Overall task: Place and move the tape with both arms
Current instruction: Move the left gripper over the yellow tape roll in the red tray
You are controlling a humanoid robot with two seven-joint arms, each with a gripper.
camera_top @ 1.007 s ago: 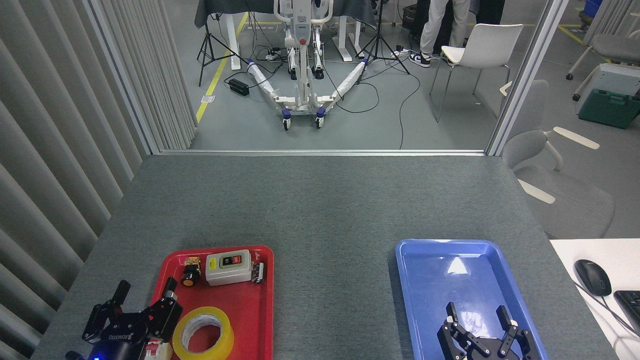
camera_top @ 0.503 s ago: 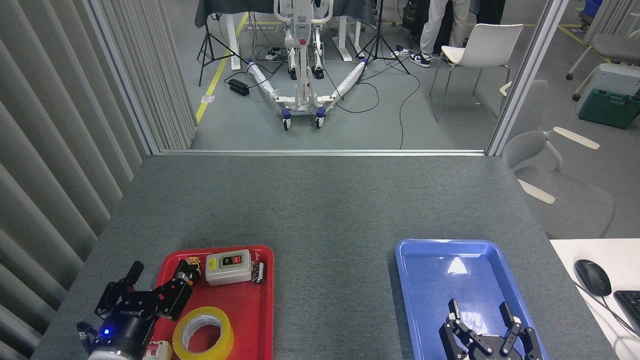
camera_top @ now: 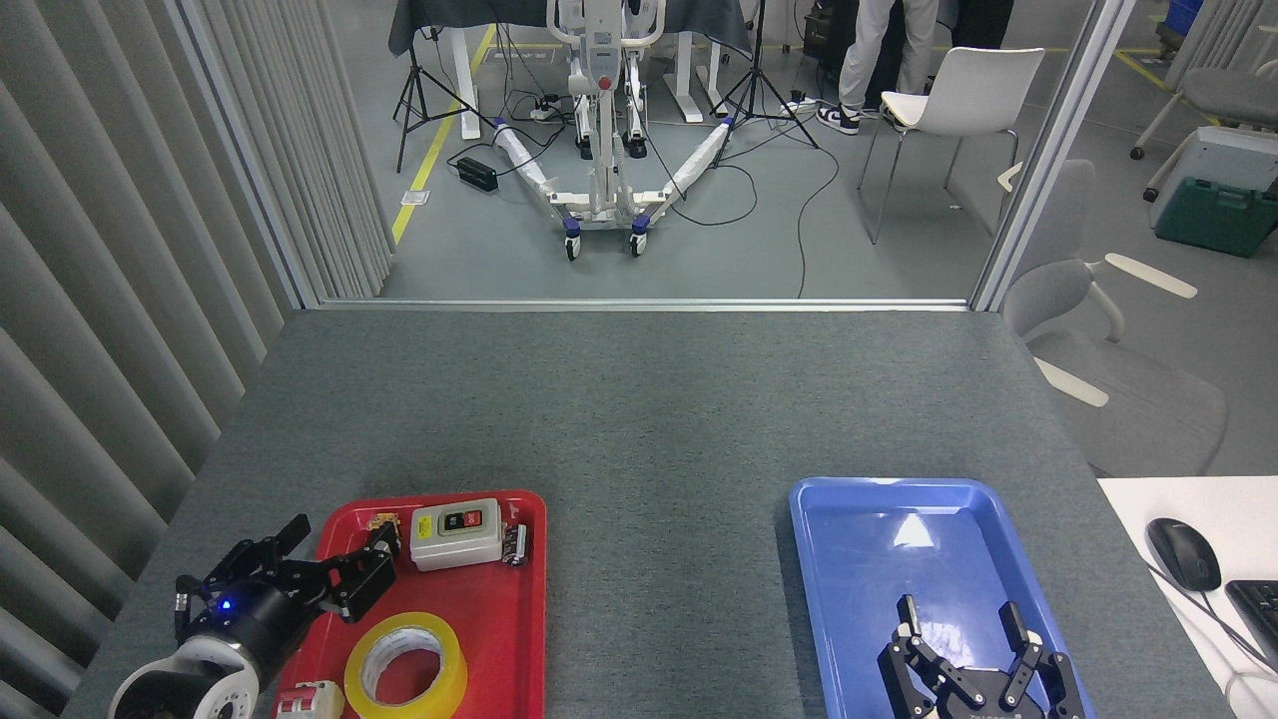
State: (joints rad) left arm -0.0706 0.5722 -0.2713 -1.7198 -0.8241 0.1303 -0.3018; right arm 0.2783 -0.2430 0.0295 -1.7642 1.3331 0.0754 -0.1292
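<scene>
My gripper will lift the tape (camera_top: 408,666) and it will stay wound and keep its ring shape, as the yellow outer edge (camera_top: 455,648) is smooth and round.
The tape (camera_top: 452,666), a yellow roll with a white core, lies flat at the near end of the red tray (camera_top: 499,624). My left gripper (camera_top: 335,544) hovers over the tray's left rim, just beyond and left of the roll, not touching it. Its black fingers (camera_top: 371,571) are spread open with nothing between them. The left arm's white casing (camera_top: 190,679) shows at the bottom left. My right gripper (camera_top: 957,617) is open and empty, low over the near half of the blue tray (camera_top: 879,539).
A grey switch box (camera_top: 455,532) with red and black buttons and a small metal part (camera_top: 514,545) sit at the red tray's far end. A small white and red part (camera_top: 312,699) lies by the roll. A mouse (camera_top: 1182,554) rests on the white desk at right.
My left gripper has moved forward along the red tray's left side and tilted toward the right, and its white casing has come into view. The right gripper barely shifted. The tape has not moved.
</scene>
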